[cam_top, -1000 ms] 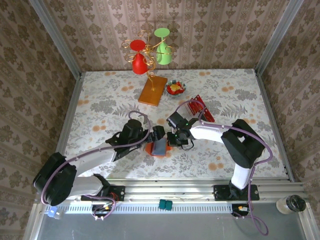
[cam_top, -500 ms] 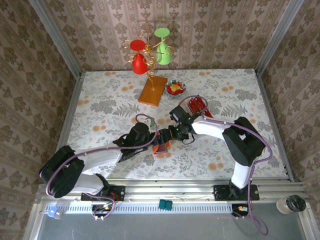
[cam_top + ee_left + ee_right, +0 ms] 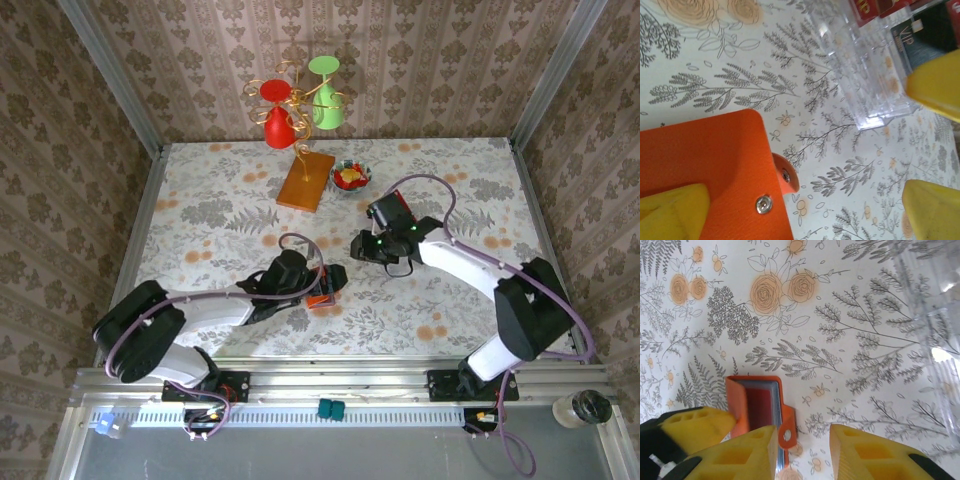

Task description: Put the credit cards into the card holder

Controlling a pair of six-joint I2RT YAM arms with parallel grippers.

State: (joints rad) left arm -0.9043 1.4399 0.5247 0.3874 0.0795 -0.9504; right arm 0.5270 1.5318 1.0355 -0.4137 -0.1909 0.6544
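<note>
The card holder's orange cover [image 3: 739,396] is partly open above its pockets, so next my right gripper pushes the cover [image 3: 749,187] close to its snap while my left gripper keeps the card holder's spine steady.
The orange card holder [image 3: 322,296] lies on the flowered table just ahead of my left gripper [image 3: 326,281]. In the right wrist view the card holder [image 3: 754,405] stands part open, with a red card and grey-blue pockets showing inside. My left gripper [image 3: 805,210] is open wide, one yellow finger [image 3: 672,212] over the holder's orange cover [image 3: 710,160]. My right gripper [image 3: 802,452] is open and empty, hovering just behind the holder's snap tab [image 3: 786,432]. More credit cards [image 3: 867,7], red ones and a dark one [image 3: 922,35], sit in a clear plastic tray [image 3: 865,70].
A flat orange-brown board [image 3: 306,180] and a small bowl [image 3: 351,177] lie at the back. Behind them stands a wire stand [image 3: 300,100] with red and green glasses. The clear tray's edge [image 3: 935,330] is right of my right gripper.
My right gripper has opened and drawn back to the right, away from the card holder. My left arm has slid right, closer over the holder.
</note>
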